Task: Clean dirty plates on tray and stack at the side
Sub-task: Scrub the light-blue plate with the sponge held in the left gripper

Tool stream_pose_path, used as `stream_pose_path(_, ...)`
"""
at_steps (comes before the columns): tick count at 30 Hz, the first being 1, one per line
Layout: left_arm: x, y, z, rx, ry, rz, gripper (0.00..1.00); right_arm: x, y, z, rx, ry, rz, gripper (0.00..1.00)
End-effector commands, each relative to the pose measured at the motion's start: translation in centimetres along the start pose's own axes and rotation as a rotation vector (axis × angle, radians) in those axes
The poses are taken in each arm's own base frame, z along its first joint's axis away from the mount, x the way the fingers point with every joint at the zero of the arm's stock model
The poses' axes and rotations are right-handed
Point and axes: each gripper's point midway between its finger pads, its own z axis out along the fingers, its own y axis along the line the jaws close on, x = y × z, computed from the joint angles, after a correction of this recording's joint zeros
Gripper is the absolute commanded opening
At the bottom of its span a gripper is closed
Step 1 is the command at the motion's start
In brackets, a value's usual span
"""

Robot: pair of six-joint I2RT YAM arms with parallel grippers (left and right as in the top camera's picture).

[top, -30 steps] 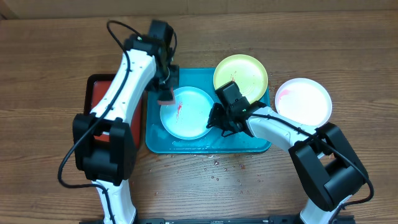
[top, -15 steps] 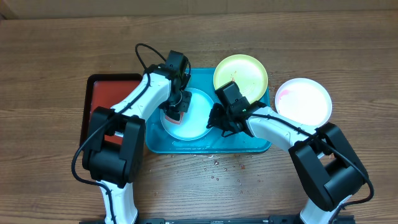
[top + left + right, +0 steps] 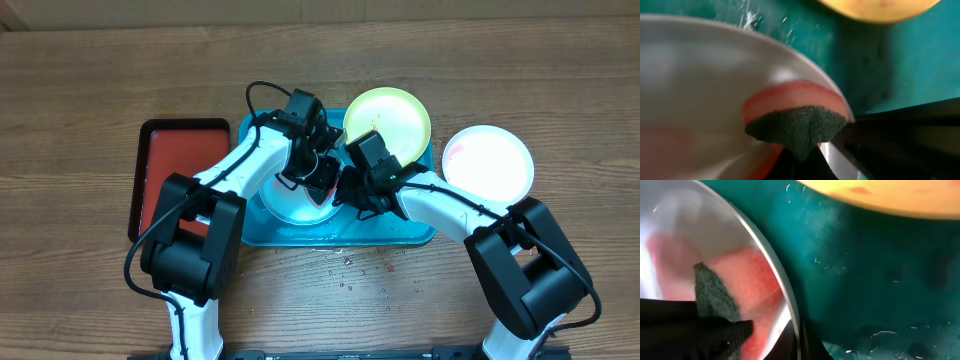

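Observation:
The robot's left gripper should wipe back over the red smear farther in, since the sponge is up against the right gripper's fingers at the plate's rim (image 3: 844, 102).
A mint-blue rimmed plate (image 3: 290, 200) lies in the turquoise tray (image 3: 400, 232). My right gripper (image 3: 345, 190) is shut on its right rim (image 3: 776, 275). My left gripper (image 3: 318, 180) is shut on a pink sponge (image 3: 790, 95) with a dark green scouring pad (image 3: 797, 127). The sponge presses on the plate's inner right side, next to the right fingers. Reddish smearing shows on the plate around the sponge (image 3: 745, 272). A yellow-green plate (image 3: 387, 118) rests at the tray's back right. The white plate (image 3: 487, 163), with a faint red smear, sits on the table right of the tray.
A red, black-rimmed tray (image 3: 175, 165) lies left of the turquoise one. Water drops speckle the wood (image 3: 350, 268) in front of the tray. The two arms crowd together over the tray's middle.
My left arm has swept the sponge rightward across the mint-blue plate, from its left rim to beside the right gripper. The right arm has held still.

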Motion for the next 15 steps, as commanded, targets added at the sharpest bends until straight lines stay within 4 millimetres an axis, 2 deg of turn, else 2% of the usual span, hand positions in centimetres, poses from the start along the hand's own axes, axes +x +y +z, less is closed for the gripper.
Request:
stream_pose_path(1, 0.4, 0.7, 0.7, -0.034, 0.010, -0.046, 0.04, -0.2, 0.7, 0.2, -0.011, 0.000, -0.003, 0.04)
stream_pose_path(5, 0.4, 5.3, -0.9, -0.312, 0.011, -0.168, 0.04, -0.2, 0.8, 0.2, -0.015, -0.003, -0.004, 0.04)
stream_pose_path(9, 0.7, 10.0, -5.5, -0.649, -0.002, -0.331, 0.04, -0.2, 0.8, 0.2, -0.015, -0.003, -0.004, 0.04)
stream_pose_path(12, 0.5, 11.6, -8.5, -0.799, -0.026, -0.385, 0.04, -0.2, 0.8, 0.2, -0.015, -0.003, -0.004, 0.04)
stream_pose_path(15, 0.4, 11.5, -8.6, -0.795, -0.025, -0.382, 0.04, -0.2, 0.7, 0.2, -0.014, -0.003, -0.004, 0.04)
